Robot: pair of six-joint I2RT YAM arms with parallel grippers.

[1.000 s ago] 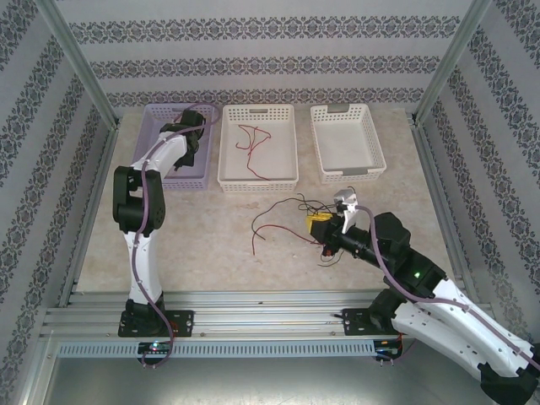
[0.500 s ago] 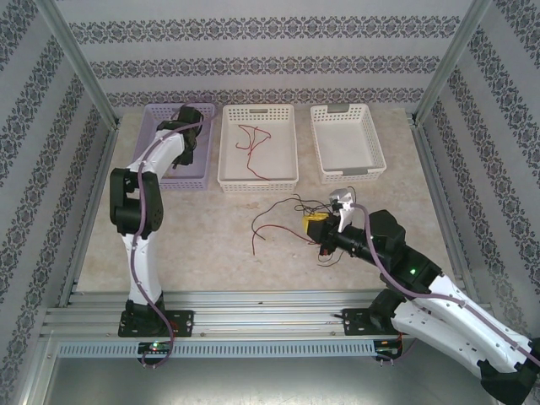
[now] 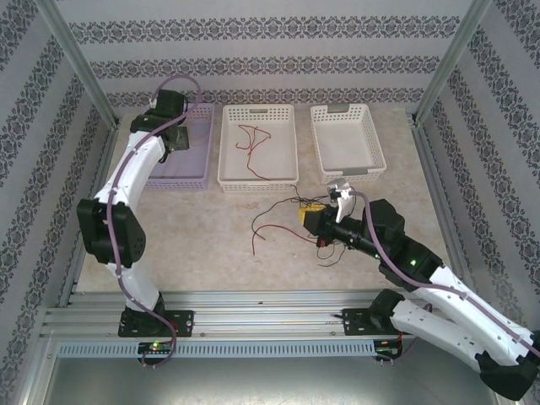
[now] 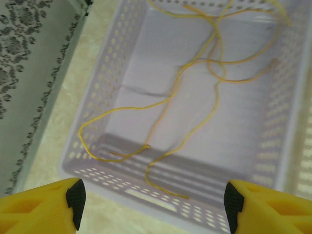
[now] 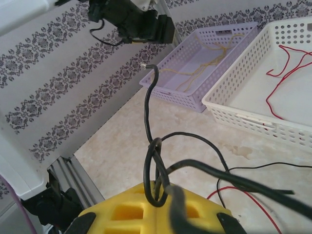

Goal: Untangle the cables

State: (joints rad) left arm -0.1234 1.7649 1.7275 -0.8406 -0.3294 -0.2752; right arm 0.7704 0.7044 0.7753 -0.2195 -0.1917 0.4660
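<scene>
My left gripper should keep moving, open, toward the black cable until its fingers close around it, as my right gripper is holding up the black cable's loop [image 5: 146,169].
A yellow cable [image 4: 195,97] lies loose on the floor of the purple basket [image 4: 112,83]. My left gripper [image 4: 152,204] hangs above that basket's near end, open wide and holding nothing; from above the left gripper [image 3: 180,142] is over the purple basket [image 3: 198,175]. A red cable [image 3: 251,148] lies in the middle white basket [image 3: 257,181]. Black and red cables [image 3: 274,215] stay tangled on the table. My right gripper [image 3: 312,217] is shut on a looped black cable [image 5: 151,122], its free end standing upward. A red cable [image 5: 234,192] runs on the table beyond the right gripper [image 5: 161,195].
A second white basket [image 3: 348,173] stands at the back right with nothing in it. Metal frame posts and patterned walls close in the table on the left, right and back. The aluminium rail [image 3: 253,316] carries both arm bases at the near edge.
My left gripper has opened and let go of the yellow cable in the purple basket, then risen, with the arm's elbow swinging left. The right gripper has shifted slightly left with the black cable.
</scene>
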